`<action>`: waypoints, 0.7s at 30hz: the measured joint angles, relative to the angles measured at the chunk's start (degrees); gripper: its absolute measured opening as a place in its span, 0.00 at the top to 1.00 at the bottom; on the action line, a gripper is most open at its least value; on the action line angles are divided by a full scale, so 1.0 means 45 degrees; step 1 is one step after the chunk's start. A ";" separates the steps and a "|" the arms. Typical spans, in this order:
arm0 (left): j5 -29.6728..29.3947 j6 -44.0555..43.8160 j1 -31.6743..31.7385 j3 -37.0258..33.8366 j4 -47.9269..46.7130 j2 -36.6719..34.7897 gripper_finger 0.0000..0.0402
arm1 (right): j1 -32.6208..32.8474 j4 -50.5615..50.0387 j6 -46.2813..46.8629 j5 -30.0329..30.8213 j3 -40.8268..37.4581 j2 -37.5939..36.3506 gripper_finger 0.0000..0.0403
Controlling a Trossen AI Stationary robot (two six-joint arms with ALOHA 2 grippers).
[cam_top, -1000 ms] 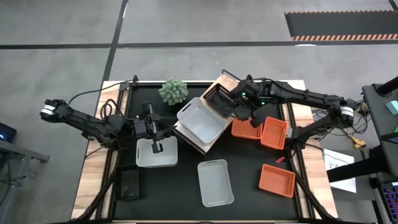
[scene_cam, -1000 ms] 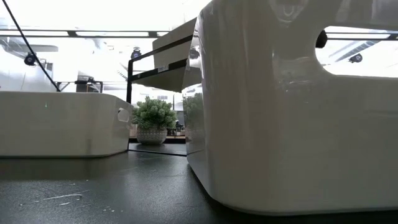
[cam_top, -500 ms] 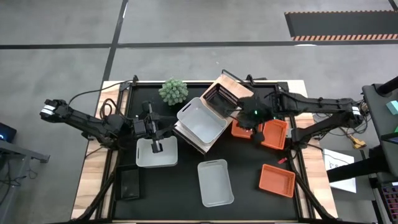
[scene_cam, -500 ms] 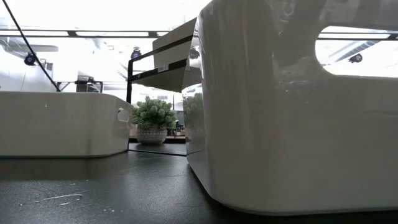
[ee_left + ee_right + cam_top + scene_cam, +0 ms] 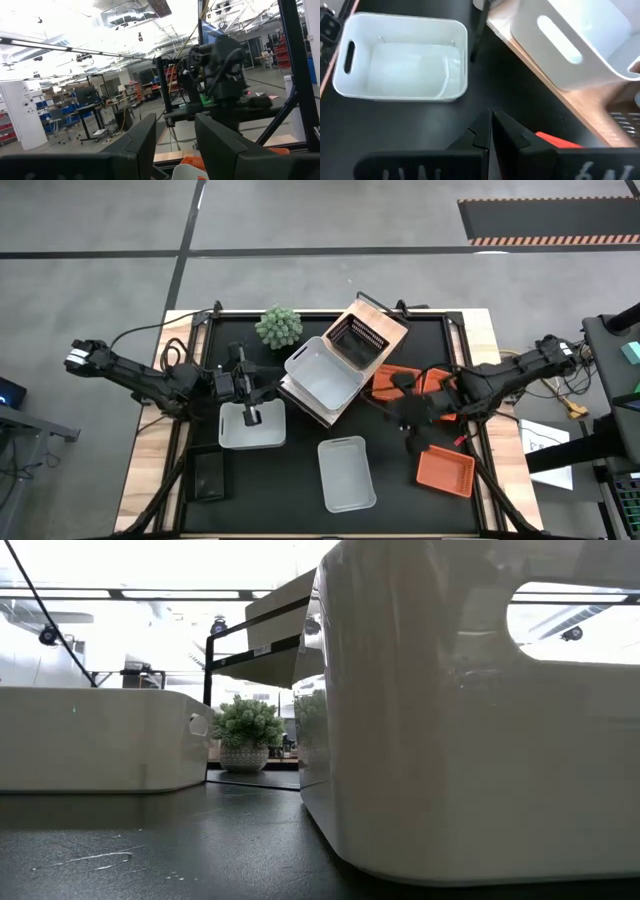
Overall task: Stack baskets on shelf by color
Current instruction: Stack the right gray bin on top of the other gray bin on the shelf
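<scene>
The middle white basket (image 5: 347, 472) is clear of the shelf and orange baskets, so the robot's right gripper should go on moving toward the white basket's near handle rim (image 5: 351, 508) and open there.
On the slanted light-wood shelf (image 5: 378, 320) rest a black slatted basket (image 5: 355, 340) and a white basket (image 5: 325, 375). Two more white baskets sit on the tabletop (image 5: 250, 430) (image 5: 347, 472); the right wrist view shows one of them (image 5: 400, 62). Orange baskets lie to the right (image 5: 397, 385) (image 5: 445, 468). My left gripper (image 5: 250, 416) (image 5: 175, 145) is open over the left white basket. My right gripper (image 5: 412, 442) (image 5: 491, 131) is shut, above the table between the orange baskets. My left gripper sits over the left white basket's far rim; I cannot tell whether it touches it.
A green spiky plant (image 5: 279, 327) stands at the far edge, left of the shelf. A flat black object (image 5: 208, 475) lies near the table's near left corner. A third orange basket (image 5: 443, 392) is partly covered by my right arm.
My right gripper has drawn back from the black basket on the shelf, moving toward the near right over the orange baskets, and now hangs beside the near orange basket. The black basket stays on the shelf.
</scene>
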 joint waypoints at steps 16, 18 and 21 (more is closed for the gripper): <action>0.0039 -0.0588 -0.0015 -0.0023 0.0268 0.0095 0.70 | 0.2252 0.2773 0.0911 0.0713 0.0005 0.2367 0.98; 0.0081 -0.0615 -0.0015 -0.0023 0.0267 0.0095 0.70 | 0.2345 0.3141 0.1051 0.0617 0.0005 0.2705 0.97; 0.0141 -0.0890 -0.0019 -0.0039 0.0271 0.0095 0.70 | 0.2433 0.3327 0.1432 0.0184 0.0030 0.3169 0.94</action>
